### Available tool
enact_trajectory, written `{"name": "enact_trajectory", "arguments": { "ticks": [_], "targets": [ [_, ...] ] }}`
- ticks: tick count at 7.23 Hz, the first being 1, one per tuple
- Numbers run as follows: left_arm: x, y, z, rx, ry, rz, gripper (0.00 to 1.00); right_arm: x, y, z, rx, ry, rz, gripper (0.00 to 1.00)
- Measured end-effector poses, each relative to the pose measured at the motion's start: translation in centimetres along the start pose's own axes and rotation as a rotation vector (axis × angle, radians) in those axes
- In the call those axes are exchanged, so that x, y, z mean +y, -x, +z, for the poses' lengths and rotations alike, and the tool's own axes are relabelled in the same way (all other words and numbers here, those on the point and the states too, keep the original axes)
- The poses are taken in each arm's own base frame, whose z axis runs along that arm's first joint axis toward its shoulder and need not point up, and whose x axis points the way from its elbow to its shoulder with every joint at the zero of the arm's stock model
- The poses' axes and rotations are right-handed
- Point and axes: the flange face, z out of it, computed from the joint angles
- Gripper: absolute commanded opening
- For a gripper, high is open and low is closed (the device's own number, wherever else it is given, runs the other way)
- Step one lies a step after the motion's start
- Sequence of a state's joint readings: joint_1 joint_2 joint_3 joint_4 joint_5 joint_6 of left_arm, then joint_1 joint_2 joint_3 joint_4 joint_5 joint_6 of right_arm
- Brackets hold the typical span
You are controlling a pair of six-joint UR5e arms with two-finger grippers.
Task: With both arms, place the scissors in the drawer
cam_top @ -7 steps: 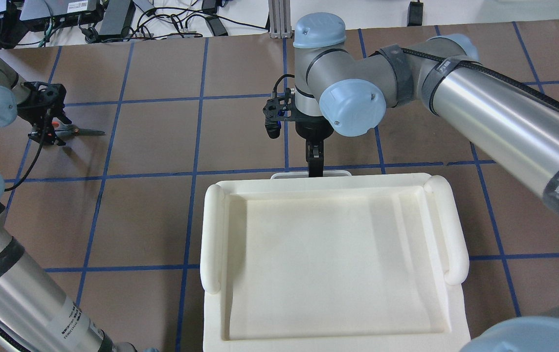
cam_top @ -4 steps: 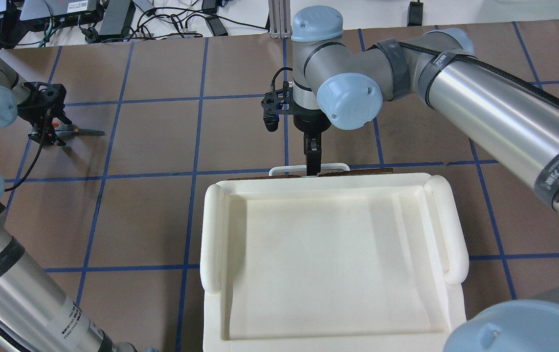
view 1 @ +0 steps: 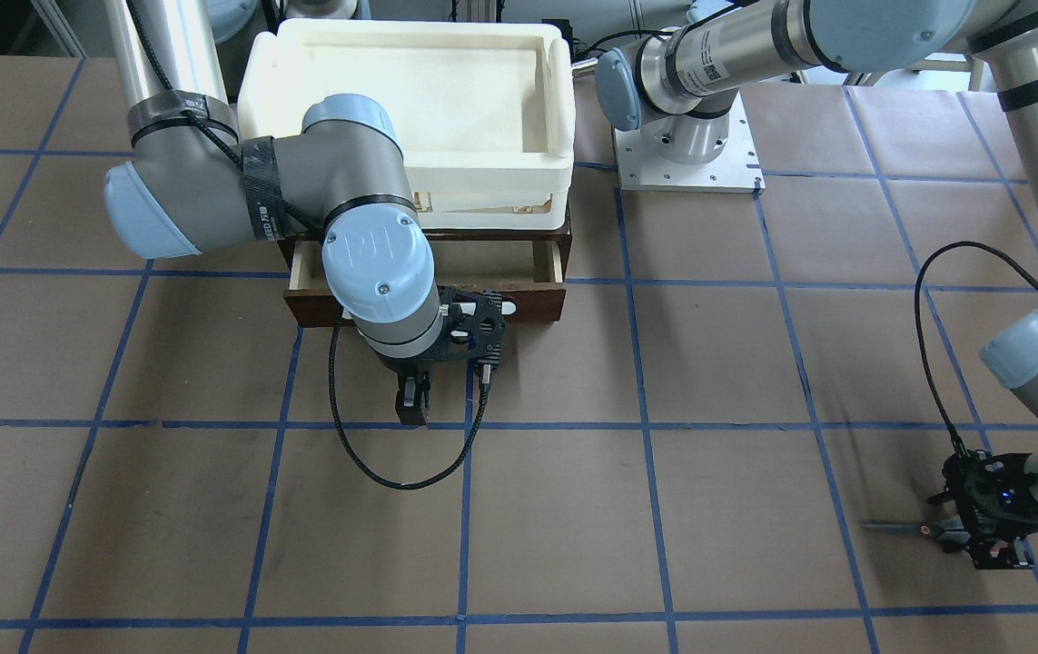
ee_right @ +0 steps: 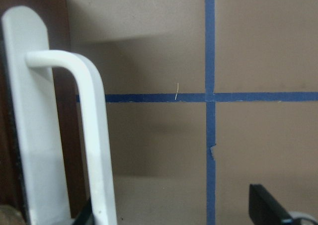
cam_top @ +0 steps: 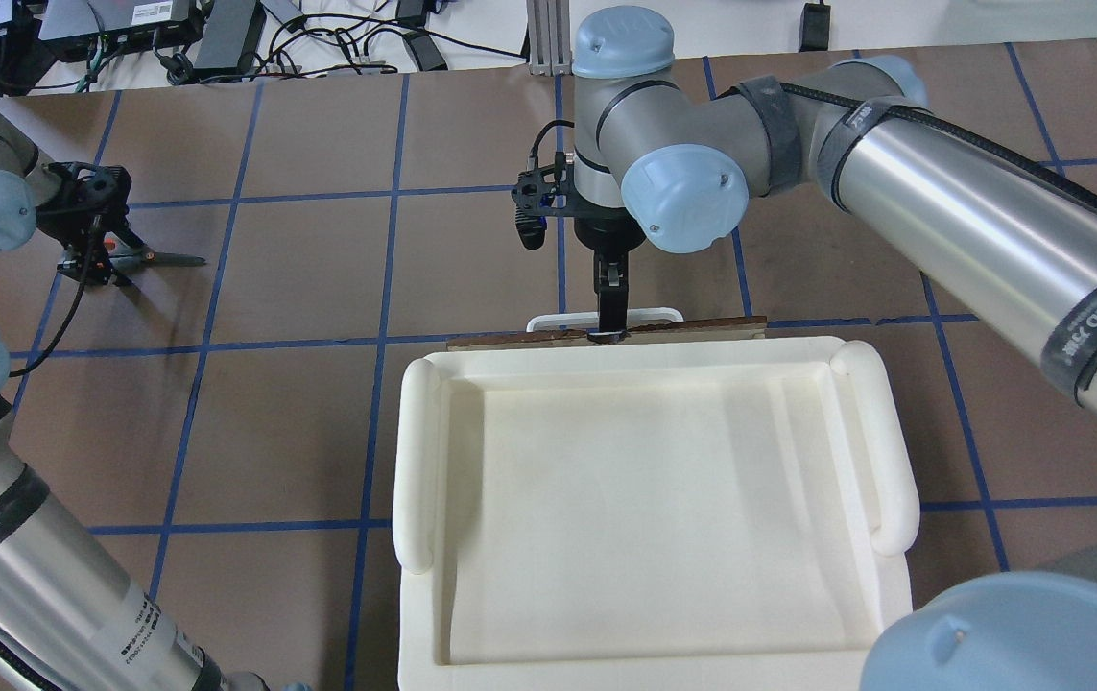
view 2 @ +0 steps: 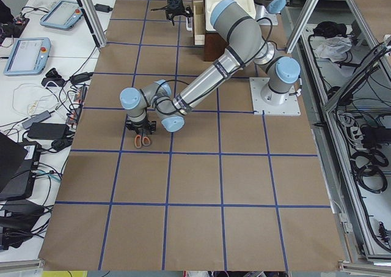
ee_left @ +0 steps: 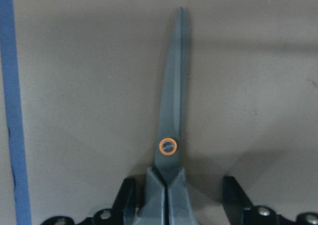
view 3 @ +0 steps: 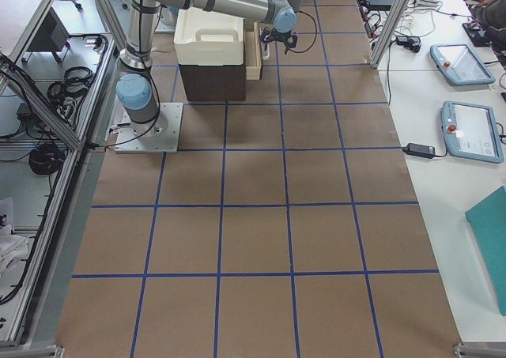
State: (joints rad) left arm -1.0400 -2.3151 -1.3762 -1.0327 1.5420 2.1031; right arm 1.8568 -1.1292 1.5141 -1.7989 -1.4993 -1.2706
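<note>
I expect the scissors to stay closed and level when I lift them, because my left gripper's fingers are on either side of both handle shanks near the scissors' pivot.
The scissors lie flat on the brown table at the far left, blades pointing right; their orange loops show in the exterior left view. My left gripper stands over their neck. In the left wrist view its fingers flank the grey handle shanks with a gap on one side, so it is open. My right gripper is at the drawer's white handle. It is open, with one finger behind the bar and the other finger well clear. The drawer is pulled partly out.
A white plastic tray sits on top of the cabinet above the drawer and hides most of it from overhead. The robot's base plate is beside the cabinet. Cables and devices lie beyond the table's far edge.
My right gripper has moved away from the robot with the handle, and the drawer's brown front has come out from under the tray. The left gripper and scissors have barely moved.
</note>
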Motion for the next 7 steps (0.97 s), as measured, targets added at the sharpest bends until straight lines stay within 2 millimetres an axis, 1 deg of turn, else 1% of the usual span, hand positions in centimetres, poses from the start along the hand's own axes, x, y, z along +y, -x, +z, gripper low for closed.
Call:
{"name": "enact_trajectory", "arguments": {
  "ticks": [3, 4, 5, 7],
  "targets": [
    [0.0, 0.0, -0.2, -0.003, 0.003, 0.000, 0.27, 0.3, -0.8, -0.9, 0.047, 0.016, -0.019, 1.00],
    [0.0, 0.0, -0.3, -0.004, 0.004, 0.000, 0.19, 0.2, -1.3, -1.0, 0.061, 0.012, -0.026, 1.00],
    [0.0, 0.0, -0.6, -0.006, 0.008, 0.000, 0.14, 0.0, -1.9, -1.0, 0.071, 0.009, -0.037, 1.00],
    [-0.2, 0.0, -1.7, -0.017, 0.019, 0.002, 0.03, -0.2, -2.7, -1.1, 0.088, 0.008, -0.079, 1.00]
  ]
}}
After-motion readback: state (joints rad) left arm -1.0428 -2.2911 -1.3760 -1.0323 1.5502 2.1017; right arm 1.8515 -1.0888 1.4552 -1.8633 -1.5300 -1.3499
